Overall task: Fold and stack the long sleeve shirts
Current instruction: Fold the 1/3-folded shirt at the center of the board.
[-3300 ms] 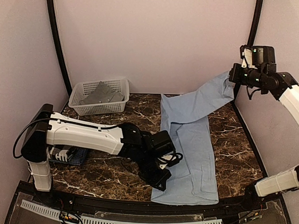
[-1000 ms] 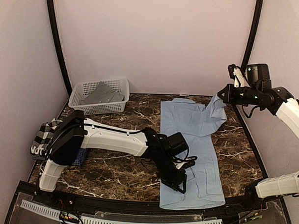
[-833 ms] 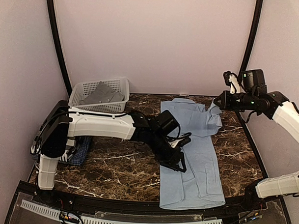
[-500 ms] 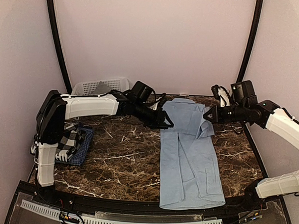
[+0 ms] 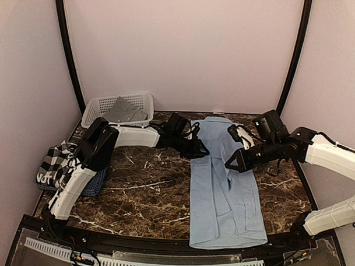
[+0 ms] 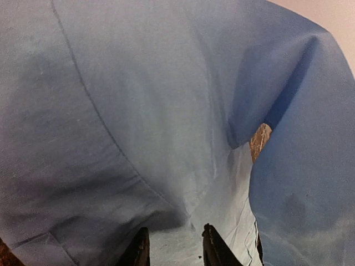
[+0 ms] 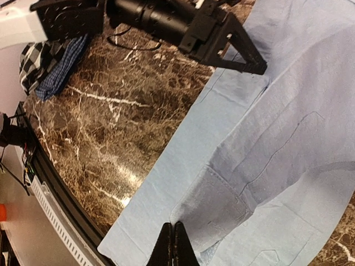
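My right gripper needs to go on pulling the cuff toward the hem (image 5: 227, 244) until the sleeve is straight. Its fingers are pinching the cuff's corner (image 7: 181, 213), and the shirt's body is lying flat.
The light blue shirt (image 5: 224, 210) lies folded lengthwise down the table's right half, collar at the back. My right gripper (image 5: 229, 165) hovers over its middle, shut on the sleeve cuff (image 7: 213, 208), and the sleeve (image 7: 288, 144) is draped diagonally across the body. In the right wrist view the fingertips (image 7: 172, 246) pinch the cuff's corner. My left gripper (image 5: 200, 150) is at the shirt's upper left edge. In the left wrist view it (image 6: 175, 252) is open just above the blue cloth (image 6: 138, 111), holding nothing.
A white lattice basket (image 5: 116, 129) at the back left holds a grey shirt (image 5: 123, 110). A black-and-white checked shirt (image 5: 53, 161) and a dark blue one (image 5: 96, 180) lie bundled at the left edge. Bare marble (image 5: 140, 190) lies between them and the blue shirt.
My left gripper swept from the shirt's lower left edge up to its upper left edge. My right gripper carried the sleeve from the back right down and left over the shirt's middle.
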Controlling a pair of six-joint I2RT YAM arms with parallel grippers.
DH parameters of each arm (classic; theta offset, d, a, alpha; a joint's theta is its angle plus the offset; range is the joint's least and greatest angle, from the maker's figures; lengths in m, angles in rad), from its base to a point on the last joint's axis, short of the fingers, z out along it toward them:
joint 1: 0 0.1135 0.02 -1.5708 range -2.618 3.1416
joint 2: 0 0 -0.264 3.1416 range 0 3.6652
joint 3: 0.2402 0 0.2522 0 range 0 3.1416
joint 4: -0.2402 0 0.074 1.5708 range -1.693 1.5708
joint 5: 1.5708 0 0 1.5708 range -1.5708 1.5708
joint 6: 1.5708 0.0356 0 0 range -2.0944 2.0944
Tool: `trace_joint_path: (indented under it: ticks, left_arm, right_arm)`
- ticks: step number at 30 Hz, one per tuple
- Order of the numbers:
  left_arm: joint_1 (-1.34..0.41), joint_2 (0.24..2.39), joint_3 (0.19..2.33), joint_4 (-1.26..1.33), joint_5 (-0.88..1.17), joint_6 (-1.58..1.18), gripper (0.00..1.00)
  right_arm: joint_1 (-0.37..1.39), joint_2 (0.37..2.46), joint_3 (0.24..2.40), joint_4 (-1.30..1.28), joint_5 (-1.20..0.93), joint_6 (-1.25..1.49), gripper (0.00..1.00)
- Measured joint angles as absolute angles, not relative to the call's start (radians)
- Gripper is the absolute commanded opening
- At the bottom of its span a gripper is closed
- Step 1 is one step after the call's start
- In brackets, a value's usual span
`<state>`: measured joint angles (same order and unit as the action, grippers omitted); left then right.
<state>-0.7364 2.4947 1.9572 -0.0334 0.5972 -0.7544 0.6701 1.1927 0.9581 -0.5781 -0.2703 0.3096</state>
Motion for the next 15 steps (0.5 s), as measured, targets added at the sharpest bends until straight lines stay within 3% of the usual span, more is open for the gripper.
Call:
trace_joint_path:
  ticks: [15]
  left_arm:
    - [-0.698, 2.523, 1.918, 0.04, 0.587, -0.824, 0.29]
  right_arm:
    - [0.897, 1.296, 0.912, -0.71, -0.342, 0.373, 0.0]
